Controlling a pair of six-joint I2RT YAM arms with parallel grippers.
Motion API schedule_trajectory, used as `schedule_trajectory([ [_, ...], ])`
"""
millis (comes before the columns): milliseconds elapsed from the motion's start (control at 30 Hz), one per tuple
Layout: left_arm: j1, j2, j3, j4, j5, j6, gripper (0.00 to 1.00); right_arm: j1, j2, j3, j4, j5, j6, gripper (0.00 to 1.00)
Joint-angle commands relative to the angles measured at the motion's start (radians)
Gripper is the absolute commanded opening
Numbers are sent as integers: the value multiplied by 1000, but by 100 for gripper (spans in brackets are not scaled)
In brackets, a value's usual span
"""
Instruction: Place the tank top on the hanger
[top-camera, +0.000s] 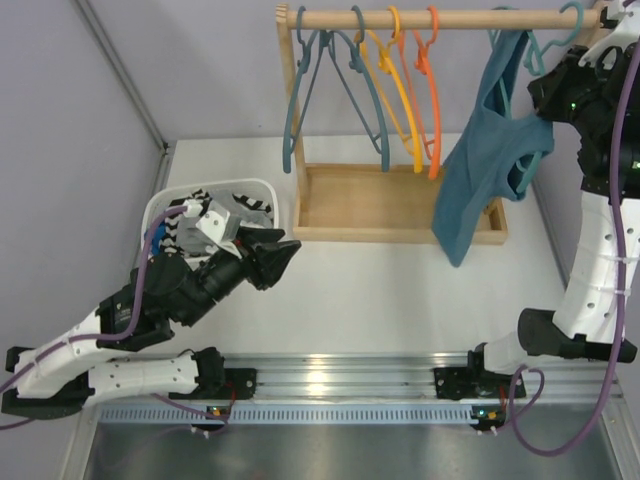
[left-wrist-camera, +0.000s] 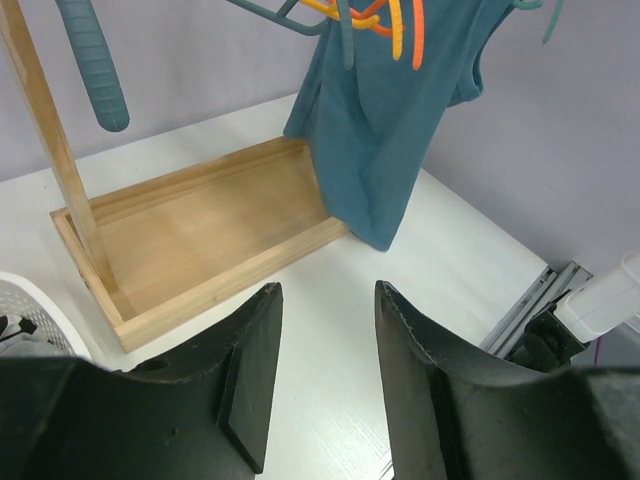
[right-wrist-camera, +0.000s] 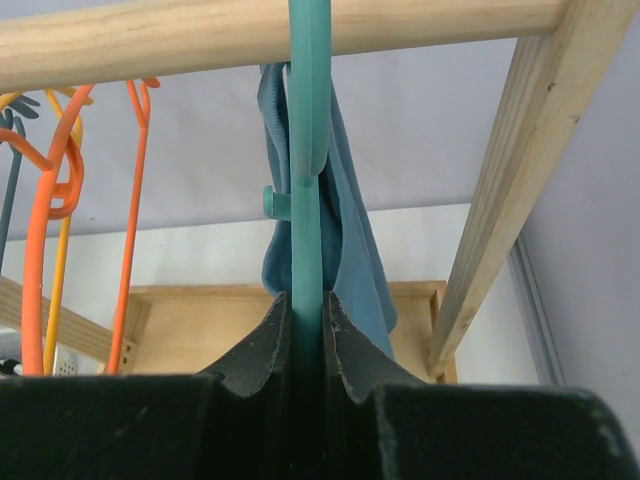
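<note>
The light teal-green hanger's hook (top-camera: 575, 13) is over the wooden rod (top-camera: 545, 19). My right gripper should keep seating the hook and let go once the hook rests there.
The teal-blue tank top (top-camera: 490, 150) hangs by its straps from the right end of the rack, its body drooping over the wooden tray's right end; it also shows in the left wrist view (left-wrist-camera: 385, 110). The light teal-green hanger (right-wrist-camera: 307, 150) is hooked over the wooden rod (right-wrist-camera: 250, 35), with the tank top (right-wrist-camera: 360, 260) draped just behind it. My right gripper (right-wrist-camera: 307, 312) is shut on the hanger's stem just below the rod; from above it (top-camera: 548, 80) sits beside the hanger (top-camera: 531, 52). My left gripper (left-wrist-camera: 328, 290) is open and empty, hovering by the basket (top-camera: 285, 255).
Slate-blue hangers (top-camera: 330, 70), a yellow hanger (top-camera: 400, 90) and an orange hanger (top-camera: 432, 100) hang on the rod. The rack's wooden tray (top-camera: 360, 205) sits below. A white laundry basket (top-camera: 160, 208) of clothes is under my left arm. The rack's right post (right-wrist-camera: 510, 200) stands close to my right gripper.
</note>
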Motion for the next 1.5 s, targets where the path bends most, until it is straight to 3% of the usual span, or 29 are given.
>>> schedule_trajectory([
  [0, -3, 2, 3, 57, -12, 22, 47, -20, 5, 35, 140, -2, -5, 0],
  [800, -3, -2, -5, 70, -46, 41, 48, -29, 120, 56, 224, -12, 6, 0],
  [1367, -3, 6, -28, 82, -46, 32, 48, -42, 81, -111, 251, 1, 7, 0],
  [1467, -1, 7, -28, 84, -43, 26, 48, -45, 59, -143, 246, 8, 6, 5],
])
